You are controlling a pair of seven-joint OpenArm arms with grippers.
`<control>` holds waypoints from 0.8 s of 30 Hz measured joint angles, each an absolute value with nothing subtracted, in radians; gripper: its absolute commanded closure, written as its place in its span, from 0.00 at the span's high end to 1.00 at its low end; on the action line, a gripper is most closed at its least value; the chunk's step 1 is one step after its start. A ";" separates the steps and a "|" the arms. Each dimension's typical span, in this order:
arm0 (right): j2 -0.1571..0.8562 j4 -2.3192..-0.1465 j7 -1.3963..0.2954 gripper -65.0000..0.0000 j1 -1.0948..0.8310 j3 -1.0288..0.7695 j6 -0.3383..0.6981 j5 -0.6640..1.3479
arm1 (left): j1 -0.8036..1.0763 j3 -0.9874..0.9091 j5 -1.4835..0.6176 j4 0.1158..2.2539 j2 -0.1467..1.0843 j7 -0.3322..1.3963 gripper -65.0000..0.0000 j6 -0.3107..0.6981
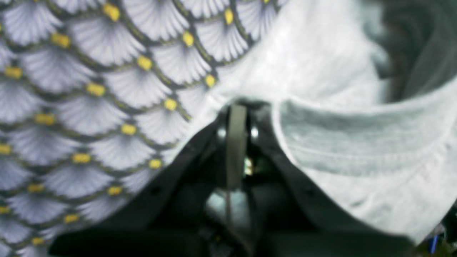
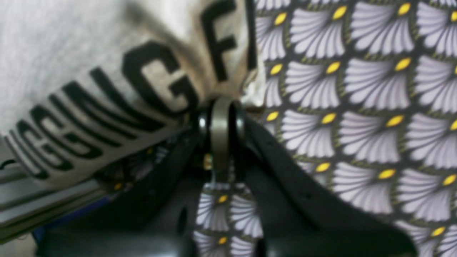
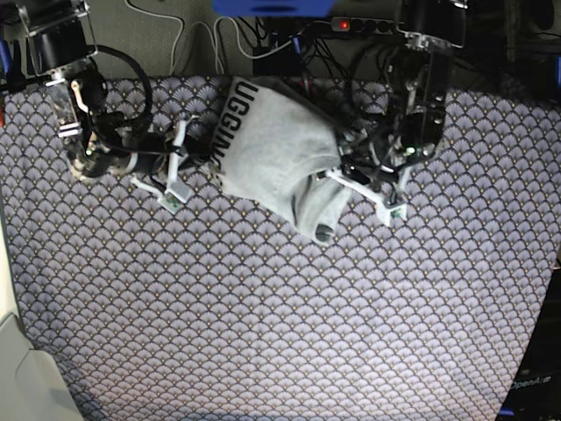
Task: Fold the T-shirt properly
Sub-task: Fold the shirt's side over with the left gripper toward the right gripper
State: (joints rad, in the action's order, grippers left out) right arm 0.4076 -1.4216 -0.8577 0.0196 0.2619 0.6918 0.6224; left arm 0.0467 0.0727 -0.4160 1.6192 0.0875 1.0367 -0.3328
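The T-shirt lies at a slant with its lettered edge (image 3: 234, 120) at my right gripper, so my right gripper should move back while my left gripper swings the drooping collar end (image 3: 317, 209) square.
The light-grey T-shirt (image 3: 276, 149) is bunched between my two grippers at the back middle of the table, with black block lettering (image 3: 235, 123) along its left edge and a sleeve drooping at the front (image 3: 317, 219). My right gripper (image 3: 213, 165) is shut on the lettered edge; in the right wrist view the jaws (image 2: 221, 105) pinch the cloth beside the letters (image 2: 150, 82). My left gripper (image 3: 340, 172) is shut on the shirt's right side; in the left wrist view the jaws (image 1: 237, 107) pinch a fold of grey fabric (image 1: 357, 150).
The purple-grey scallop-patterned tablecloth (image 3: 263, 316) covers the whole table, and shows in the wrist views (image 1: 89, 107) (image 2: 357, 107). Cables and a power strip (image 3: 351, 24) lie along the back edge. A pale object (image 3: 22, 368) sits at the front left corner.
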 measured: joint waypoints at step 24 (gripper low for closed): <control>0.437 -1.586 -0.915 0.00 -0.025 0.200 0.695 0.598 | 0.250 -0.104 -0.417 1.798 0.084 1.107 0.00 -0.332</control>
